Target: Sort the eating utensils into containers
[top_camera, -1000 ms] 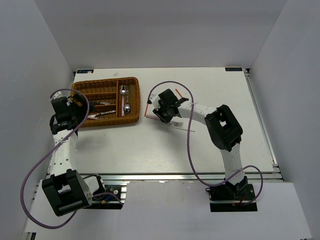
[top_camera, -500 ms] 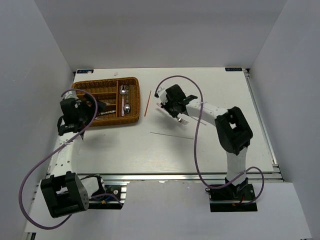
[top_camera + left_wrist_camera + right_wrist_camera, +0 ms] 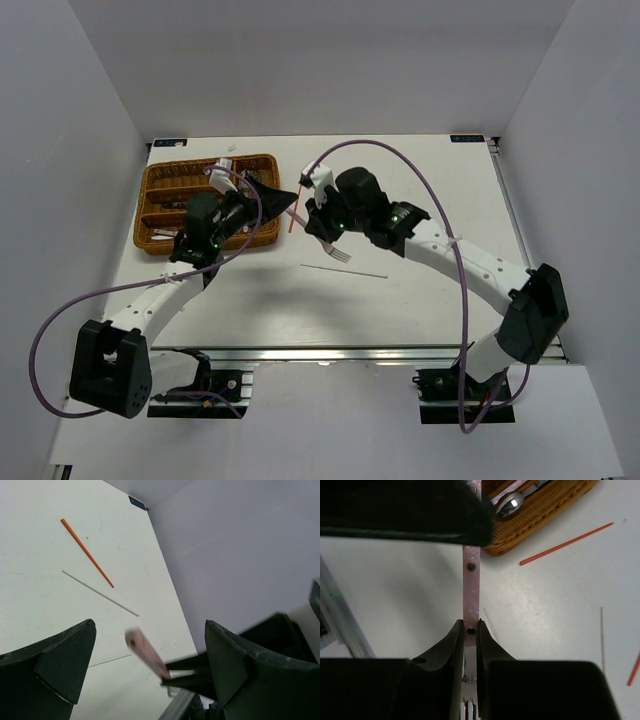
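Note:
I should use my left gripper to take the pink handle (image 3: 295,214), because my right gripper holds the fork away from the wicker tray. My left gripper should then carry the fork to the tray.
My right gripper (image 3: 318,218) is shut on the pink handle (image 3: 471,580) of a fork, whose tines (image 3: 341,254) hang over the table; in its wrist view the gripper (image 3: 471,625) pinches the handle's lower end. My left gripper (image 3: 285,197) is open and empty beside the tray's right end, its jaws (image 3: 150,624) wide on either side of the pink handle (image 3: 145,652) without touching it. The brown wicker tray (image 3: 165,190) holds several utensils, including a spoon (image 3: 509,504). A red-orange chopstick (image 3: 87,553) lies on the table right of the tray.
A thin white stick (image 3: 345,270) lies on the table below the fork, and it also shows in the left wrist view (image 3: 100,593). Another red-orange piece (image 3: 635,667) shows at the right wrist view's edge. The left arm reaches across the tray's near right part. White walls enclose the table.
The left arm swung from the tray's left side across to its right end, gripper open toward the fork. The right gripper carried the fork a little left and nearer.

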You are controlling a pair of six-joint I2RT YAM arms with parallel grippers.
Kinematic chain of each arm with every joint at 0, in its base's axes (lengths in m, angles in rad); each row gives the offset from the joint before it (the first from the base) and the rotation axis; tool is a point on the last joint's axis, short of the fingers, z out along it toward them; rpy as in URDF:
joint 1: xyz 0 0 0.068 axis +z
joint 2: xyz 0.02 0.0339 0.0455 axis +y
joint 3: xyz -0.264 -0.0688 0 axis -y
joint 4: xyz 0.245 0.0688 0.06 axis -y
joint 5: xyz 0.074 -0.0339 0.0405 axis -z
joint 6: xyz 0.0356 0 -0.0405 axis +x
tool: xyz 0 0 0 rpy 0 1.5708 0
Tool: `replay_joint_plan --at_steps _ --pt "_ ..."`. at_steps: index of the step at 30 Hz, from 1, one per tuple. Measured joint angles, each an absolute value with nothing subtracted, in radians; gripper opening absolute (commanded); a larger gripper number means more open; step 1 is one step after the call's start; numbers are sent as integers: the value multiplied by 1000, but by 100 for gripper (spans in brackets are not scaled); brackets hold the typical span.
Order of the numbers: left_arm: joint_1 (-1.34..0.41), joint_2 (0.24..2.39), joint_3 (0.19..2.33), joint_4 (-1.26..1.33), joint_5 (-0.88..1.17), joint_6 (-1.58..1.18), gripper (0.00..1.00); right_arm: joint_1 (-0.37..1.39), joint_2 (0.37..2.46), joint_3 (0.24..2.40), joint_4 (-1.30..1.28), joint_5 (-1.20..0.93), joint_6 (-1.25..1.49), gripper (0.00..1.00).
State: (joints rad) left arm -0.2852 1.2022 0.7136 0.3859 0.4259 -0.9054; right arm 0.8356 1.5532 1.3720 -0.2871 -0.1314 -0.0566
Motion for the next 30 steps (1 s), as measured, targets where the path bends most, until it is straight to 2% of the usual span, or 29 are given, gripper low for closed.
replay_joint_plan --at_steps 3,5,7,10,14,16,18,19,20,21,23,26,30 --pt "-308 1221 714 390 393 -915 89 874 1488 1308 -288 -135 -9 0" --pt "-317 1235 712 401 384 -932 58 888 1463 1295 -289 -134 11 0" --pt "-322 1244 707 424 382 -958 34 894 1448 1295 -283 -132 28 0" --pt "-334 1249 706 458 384 -976 30 898 1448 1296 -286 -108 48 0" --pt "-345 1245 703 500 389 -1013 0 900 1483 1323 -315 -83 58 0" --pt "-348 1238 701 494 379 -999 0 905 1509 1345 -321 -81 62 0" --pt "-342 1235 701 481 366 -1002 0 906 1518 1357 -324 -78 64 19" --pt "-342 1229 701 466 352 -1003 0 906 1519 1358 -324 -77 68 25" --pt "-342 1220 702 447 337 -1003 0 907 1519 1358 -323 -73 75 36" --pt "-339 1211 704 426 318 -997 0 907 1518 1358 -320 -65 80 63" --pt "-314 1193 712 353 294 -992 0 904 1510 1356 -304 -32 91 89" --pt "-194 1188 723 274 276 -1015 0 890 1465 1327 -281 22 85 89" --pt "109 1197 752 148 218 -1048 0 846 1375 1274 -279 73 91 89"
